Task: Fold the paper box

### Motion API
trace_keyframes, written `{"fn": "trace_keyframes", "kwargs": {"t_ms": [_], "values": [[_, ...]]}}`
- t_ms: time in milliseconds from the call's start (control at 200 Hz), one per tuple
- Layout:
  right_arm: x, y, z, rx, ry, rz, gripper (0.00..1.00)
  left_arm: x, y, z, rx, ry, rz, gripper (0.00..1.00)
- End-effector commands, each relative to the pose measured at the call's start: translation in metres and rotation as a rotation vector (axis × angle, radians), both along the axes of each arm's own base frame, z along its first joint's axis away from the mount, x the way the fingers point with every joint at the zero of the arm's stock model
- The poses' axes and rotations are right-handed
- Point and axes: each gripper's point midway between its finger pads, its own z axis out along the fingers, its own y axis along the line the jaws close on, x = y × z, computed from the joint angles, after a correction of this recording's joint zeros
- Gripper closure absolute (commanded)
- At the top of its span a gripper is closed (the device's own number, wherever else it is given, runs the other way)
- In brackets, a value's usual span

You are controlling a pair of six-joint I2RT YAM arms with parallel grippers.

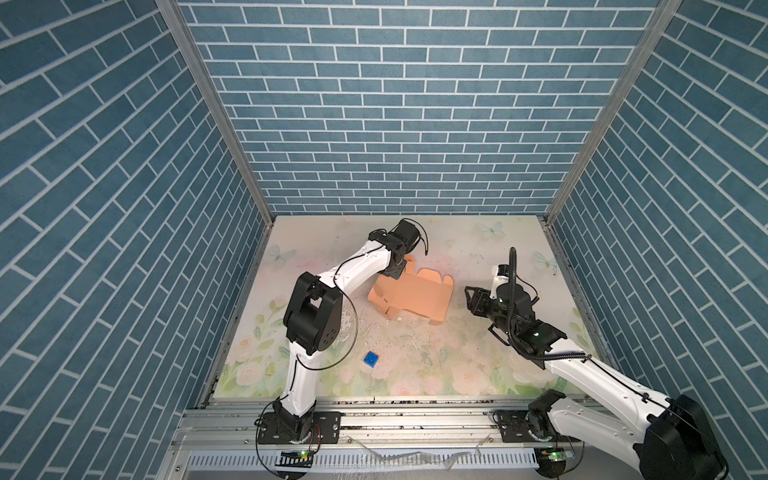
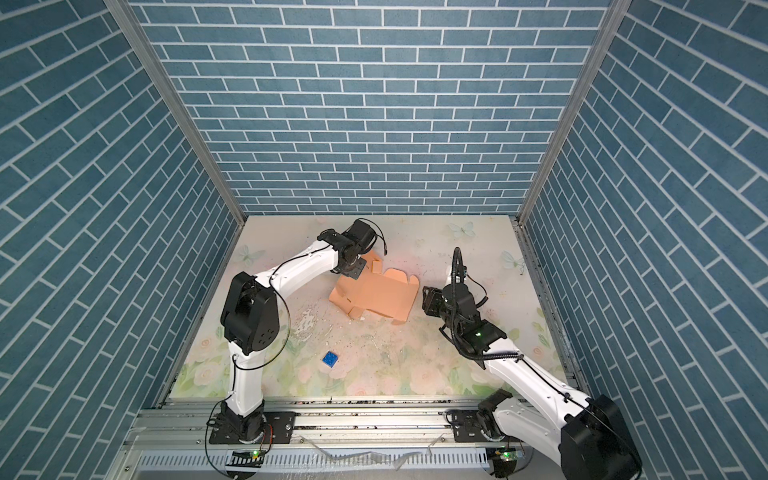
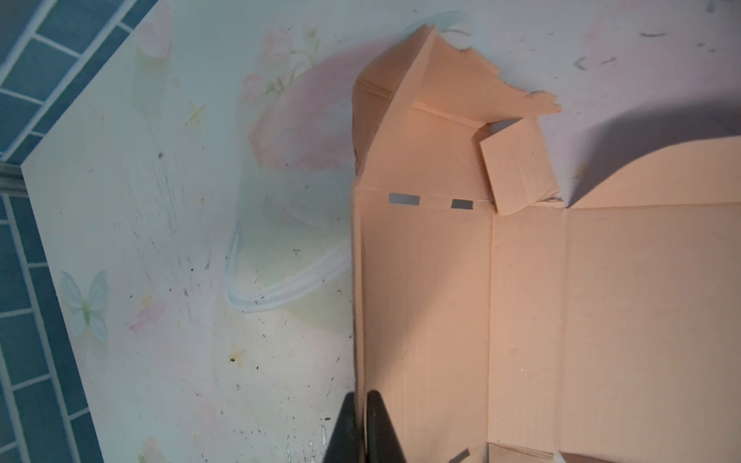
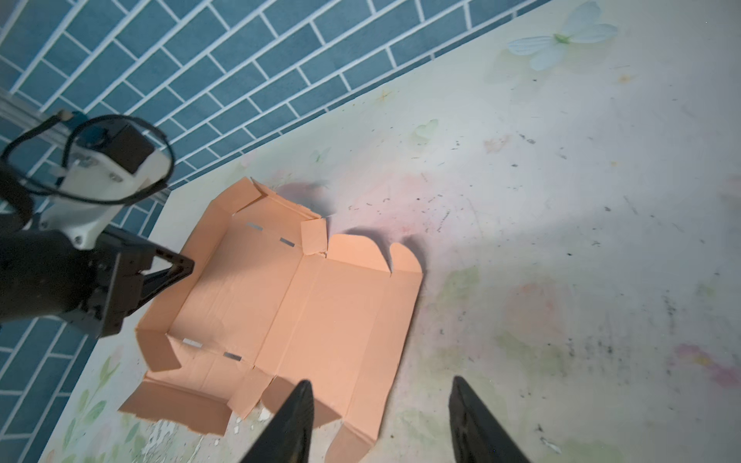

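Next, I take the paper box's far side flap (image 2: 372, 261) with my right gripper and turn the lid panel to the front, because the paper box lies crooked with its lid panel (image 1: 430, 296) toward my right gripper.
The paper box (image 1: 415, 297) (image 2: 378, 295) is peach-tan cardboard lying mostly unfolded on the flowered table, its flaps partly raised. My left gripper (image 1: 395, 272) (image 2: 353, 270) is at the box's far-left edge. In the left wrist view that gripper (image 3: 363, 401) is shut on an upright side panel of the box (image 3: 601, 320), with the thin card pinched between the black fingers. My right gripper (image 1: 469, 297) (image 2: 426, 299) hovers just right of the box. Seen from the right wrist, it (image 4: 381, 385) stands open and holds nothing, above the near edge of the box (image 4: 320, 304).
A small blue cube (image 1: 371, 359) (image 2: 330, 358) lies on the table (image 1: 457, 365) in front of the box, near the left arm. White flecks and scuff marks lie scattered in front of the box. Blue brick-pattern walls close the back and both sides.
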Motion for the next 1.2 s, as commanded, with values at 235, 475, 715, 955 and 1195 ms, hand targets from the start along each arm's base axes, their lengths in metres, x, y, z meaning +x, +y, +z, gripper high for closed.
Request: {"fn": "trace_keyframes", "kwargs": {"t_ms": [235,475,715,955,1195], "values": [[0.004,-0.027,0.016,-0.006,-0.078,-0.043,0.44,-0.02,-0.069,0.034,0.005,-0.096,-0.336,0.9],[0.008,-0.024,0.016,-0.018,-0.175,0.013,0.42,-0.036,-0.074,0.036,0.033,-0.113,-0.441,0.89],[0.021,-0.011,0.014,-0.019,-0.29,0.102,0.41,-0.04,-0.07,0.03,0.024,-0.125,-0.43,0.89],[0.044,0.023,0.0,-0.123,-0.241,0.283,0.41,-0.035,-0.051,0.027,-0.101,-0.042,-0.303,0.78],[0.083,0.059,-0.015,-0.252,-0.152,0.472,0.41,-0.038,-0.017,0.043,-0.365,0.1,-0.043,0.51]]}}
